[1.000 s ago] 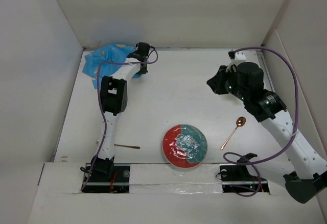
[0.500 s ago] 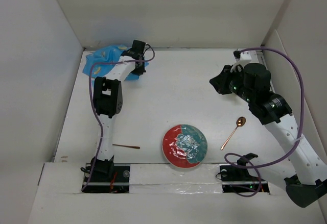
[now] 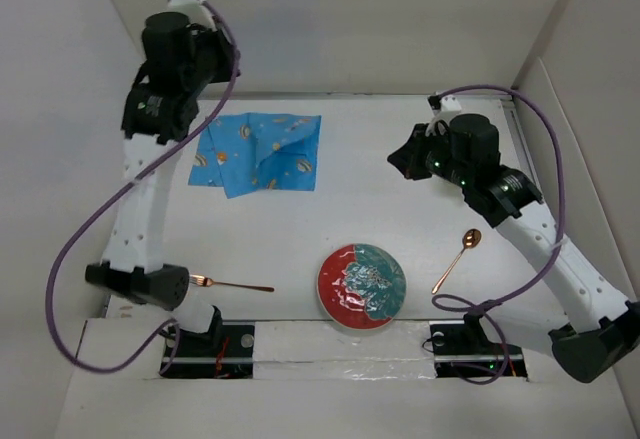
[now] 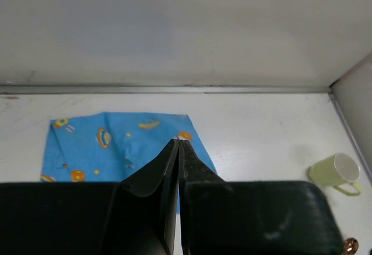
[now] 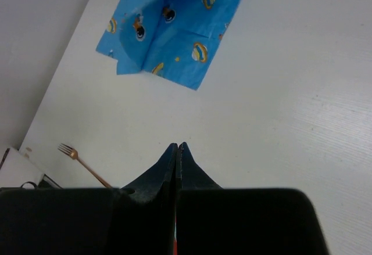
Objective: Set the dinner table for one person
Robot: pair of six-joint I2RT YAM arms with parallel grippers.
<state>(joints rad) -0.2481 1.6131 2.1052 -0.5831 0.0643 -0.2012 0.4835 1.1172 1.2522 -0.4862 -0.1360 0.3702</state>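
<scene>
The blue mat has a fold through its middle (image 3: 256,151), so my left gripper needs to go down to its near corner (image 3: 194,180) as my right gripper pulls the opposite edge.
The white dinner table (image 3: 340,214) carries a blue mat (image 3: 260,151) printed with planets, spread almost flat at the back left with a fold through its middle. A red and teal plate (image 3: 361,285) sits near the front centre, a copper spoon (image 3: 457,259) to its right and a copper fork (image 3: 232,284) to its left. My left gripper (image 3: 215,57) is raised high above the back left corner, shut and empty (image 4: 179,142), over the mat (image 4: 116,147). My right gripper (image 3: 405,159) is shut and empty (image 5: 176,146), above bare table right of the mat (image 5: 174,31).
A pale green cup (image 4: 336,175) stands on the table at the right in the left wrist view; it does not show from the top. White walls enclose the table on the left, back and right. The fork (image 5: 81,161) shows in the right wrist view.
My left arm has lifted from the back left corner to high above it. The mat, bunched there before, now lies spread out further right. My right gripper has shifted slightly left.
</scene>
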